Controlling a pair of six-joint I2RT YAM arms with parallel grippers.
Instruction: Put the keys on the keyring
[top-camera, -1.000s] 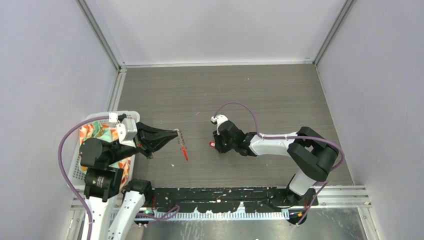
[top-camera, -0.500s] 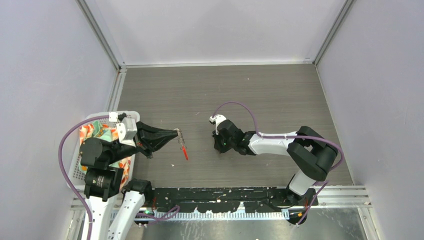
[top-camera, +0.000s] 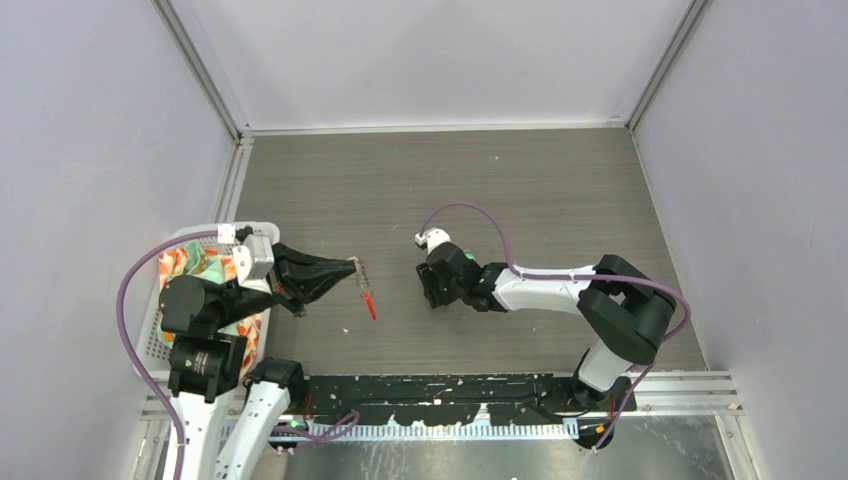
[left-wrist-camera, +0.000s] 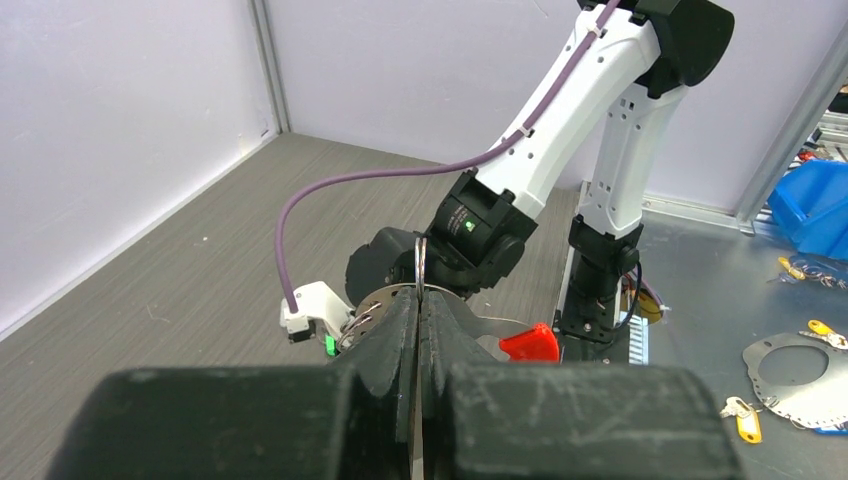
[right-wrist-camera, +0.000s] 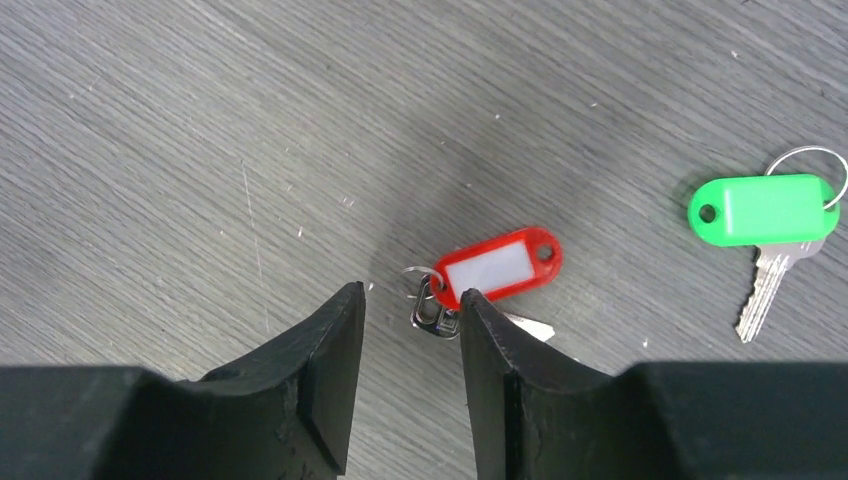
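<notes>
Next, my right gripper turns and puts its fingers on both sides of the tag's ring end (right-wrist-camera: 438, 282) before it closes, because the red-and-white tag (right-wrist-camera: 500, 266) lies crosswise at the end of my right gripper's finger.
My left gripper (top-camera: 352, 267) is shut on the keyring (left-wrist-camera: 421, 262), a thin metal loop standing edge-on above the closed jaws. Its red strip (top-camera: 369, 304) hangs below the gripper and shows in the left wrist view (left-wrist-camera: 530, 343). My right gripper (right-wrist-camera: 410, 296) is open, low over the table. The key with the red-and-white tag (right-wrist-camera: 497, 265) lies just beyond the tip of its right finger, its metal head partly under that finger. The key with the green tag (right-wrist-camera: 764, 210) lies further right. In the top view my right gripper (top-camera: 430, 284) hides the red-tagged key, but a bit of the green tag shows.
A white basket (top-camera: 152, 330) with a colourful cloth stands at the left edge beside the left arm. Walls close the table on three sides. Off the table, a metal shelf holds a blue bin (left-wrist-camera: 815, 195) and a metal plate (left-wrist-camera: 800, 365).
My right gripper has moved a little left and away from the arm bases, now covering the red-tagged key in the top view. The left arm and keyring have not moved.
</notes>
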